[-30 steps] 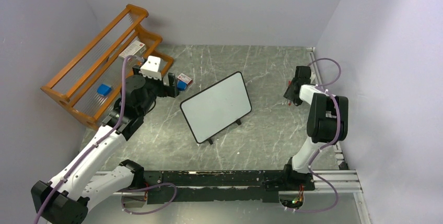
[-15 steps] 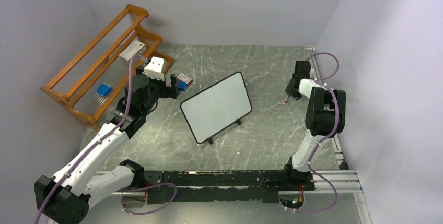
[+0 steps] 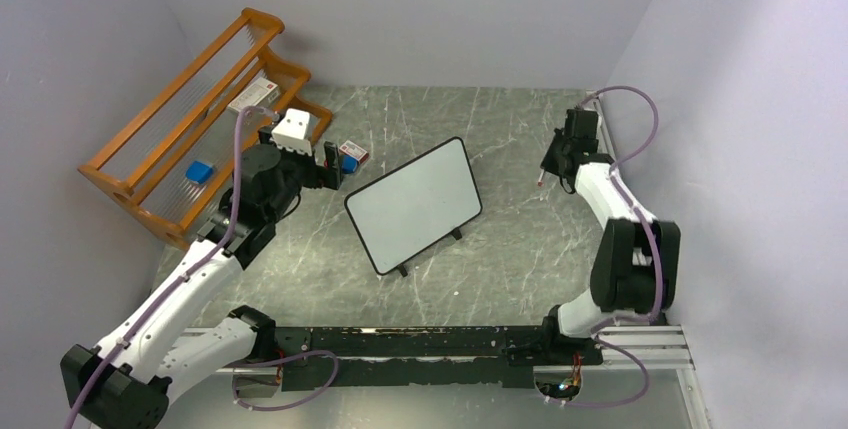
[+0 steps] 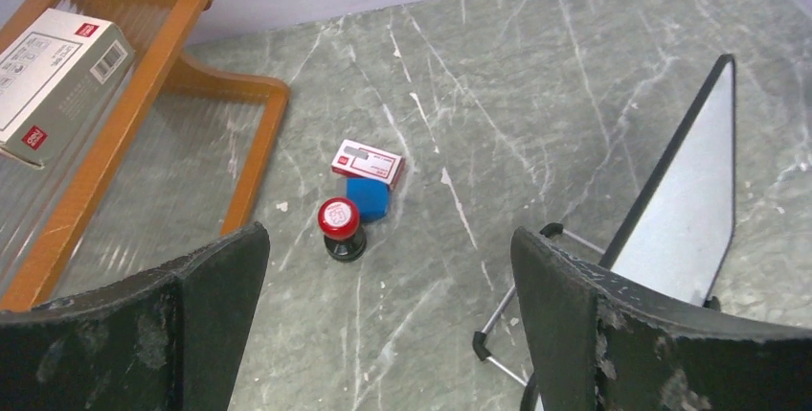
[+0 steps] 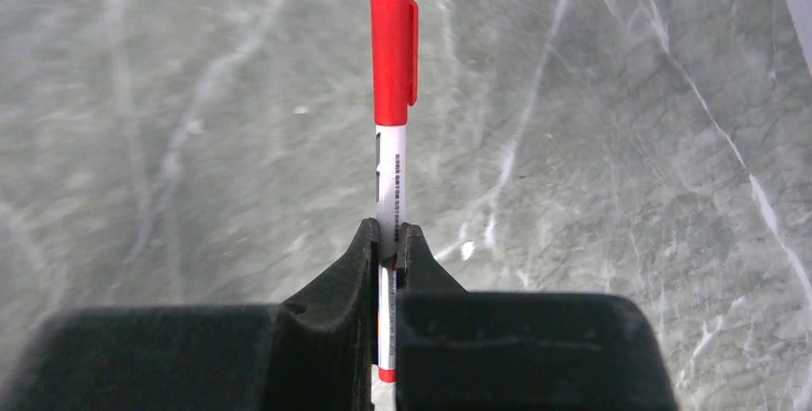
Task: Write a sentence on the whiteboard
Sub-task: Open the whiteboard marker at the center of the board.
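Observation:
The marker's white body (image 5: pixel 392 176) is pinched in my right gripper, and the red cap (image 5: pixel 391 57) is left free. My left gripper should keep going toward the cap until its fingers close around it.
The whiteboard (image 3: pixel 415 204) stands tilted on its two feet in the middle of the table, its face plain white, and no sentence shows on it. In the left wrist view its edge and white face (image 4: pixel 691 205) rise at the right. My right gripper (image 3: pixel 550 167) is at the far right of the table, shut on a marker (image 5: pixel 394 57) with a red cap. The marker's white barrel is pinched between the jaws and the cap points away over the floor. My left gripper (image 4: pixel 388 239) hangs wide open left of the board, with nothing between its fingers (image 4: pixel 206 310).
An orange wooden rack (image 3: pixel 190 134) holding a white box (image 3: pixel 250 95) and a blue block (image 3: pixel 199 171) stands at the back left. A red-topped stamp (image 4: pixel 342 227), a blue block (image 4: pixel 369 198) and a small red-white box (image 4: pixel 368 162) lie between rack and board.
The right gripper closed on the marker and lifted it, the arm stretching toward the back. The left arm shifted slightly and stayed open.

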